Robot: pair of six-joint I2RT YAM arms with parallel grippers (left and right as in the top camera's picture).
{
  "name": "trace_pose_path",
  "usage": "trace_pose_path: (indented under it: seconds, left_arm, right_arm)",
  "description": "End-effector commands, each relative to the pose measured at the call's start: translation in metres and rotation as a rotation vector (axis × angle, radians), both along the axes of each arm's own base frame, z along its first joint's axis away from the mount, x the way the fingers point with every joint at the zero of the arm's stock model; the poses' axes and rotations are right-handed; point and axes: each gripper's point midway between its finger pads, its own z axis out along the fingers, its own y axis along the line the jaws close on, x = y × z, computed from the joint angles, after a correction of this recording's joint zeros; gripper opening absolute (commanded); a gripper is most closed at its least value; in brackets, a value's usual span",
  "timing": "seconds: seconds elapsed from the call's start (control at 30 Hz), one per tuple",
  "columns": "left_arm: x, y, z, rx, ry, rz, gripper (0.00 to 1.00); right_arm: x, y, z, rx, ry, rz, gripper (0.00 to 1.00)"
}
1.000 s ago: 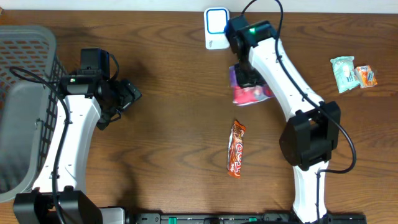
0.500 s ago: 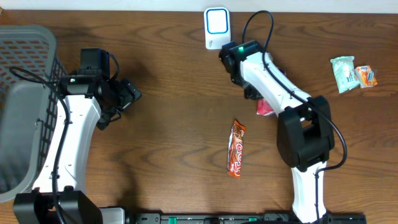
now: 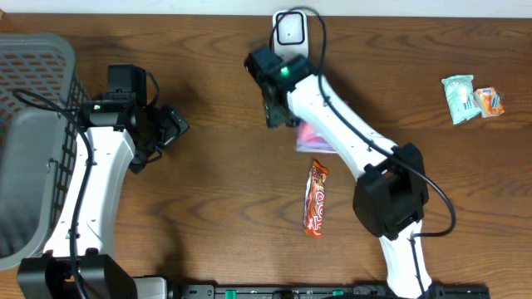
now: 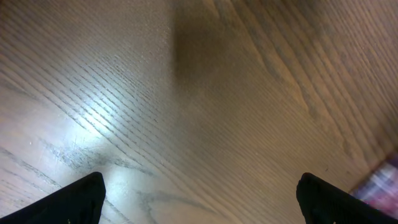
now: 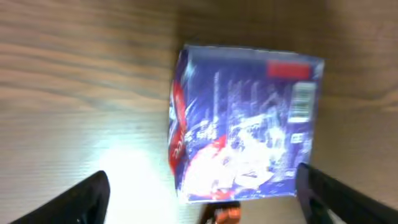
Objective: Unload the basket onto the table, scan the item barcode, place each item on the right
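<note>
The packet's barcode (image 5: pixel 302 102) and the white scanner's window are both facing up. My right gripper should therefore grab the packet's edge (image 5: pixel 316 115) next to the barcode and turn the packet over.
The item, a pink and blue packet (image 3: pixel 313 140), lies flat on the table below the white scanner (image 3: pixel 289 31). In the right wrist view the packet (image 5: pixel 249 124) fills the middle, its barcode (image 5: pixel 301 109) facing up at its right edge. My right gripper (image 3: pixel 275 115) hovers just left of the packet in the overhead view. The right gripper (image 5: pixel 202 202) is open wide and holds nothing, its dark fingertips (image 5: pixel 84 199) low at both sides of the frame. My left gripper (image 3: pixel 172 124) is open over bare wood at the left, and the same left gripper (image 4: pixel 199 199) shows only table between its tips.
A red candy bar (image 3: pixel 316 198) lies in front of the packet. Two small snack packs (image 3: pixel 458 98) sit at the far right. A grey wire basket (image 3: pixel 33 141) stands at the left edge. A pink patterned corner (image 4: pixel 382 186) shows in the left wrist view.
My right gripper has gone from shut on the packet to open. The packet now lies loose on the table, and the right arm has swung left. The left arm has not moved.
</note>
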Motion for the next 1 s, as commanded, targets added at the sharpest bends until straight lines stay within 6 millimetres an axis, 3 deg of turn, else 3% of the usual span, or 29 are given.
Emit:
trace_pose_path:
  seconds: [0.0, 0.07, 0.17, 0.33, 0.43, 0.73, 0.83, 0.97]
  left_arm:
    - [0.0, 0.003, 0.001, 0.011, -0.001, 0.002, 0.98]
    - [0.0, 0.003, 0.001, 0.012, -0.001, 0.002, 0.98]
    - [0.0, 0.003, 0.001, 0.011, -0.001, 0.002, 0.98]
    - [0.0, 0.003, 0.001, 0.011, -0.001, 0.002, 0.98]
    - [0.0, 0.003, 0.001, 0.011, -0.001, 0.002, 0.98]
    - [0.0, 0.003, 0.001, 0.011, -0.001, 0.002, 0.98]
    - [0.0, 0.003, 0.001, 0.012, -0.001, 0.002, 0.98]
    - [0.0, 0.003, 0.001, 0.011, -0.001, 0.002, 0.98]
  right_arm:
    - [0.014, 0.0, 0.047, 0.092, -0.059, -0.01, 0.95]
    - [0.018, -0.015, 0.065, 0.086, -0.067, -0.006, 0.96]
    - [0.018, -0.042, 0.072, 0.06, -0.037, -0.035, 0.99]
    - [0.007, -0.098, 0.056, 0.017, 0.111, -0.11, 0.99]
    - [0.001, -0.118, 0.036, 0.077, 0.22, -0.107, 0.99]
    - [-0.03, -0.133, -0.021, 0.42, 0.494, -0.03, 0.99]
    - [-0.043, -0.121, -0.024, 0.6, 0.553, 0.037, 0.99]
    - [-0.051, -0.103, -0.01, 0.826, 0.565, 0.14, 0.99]
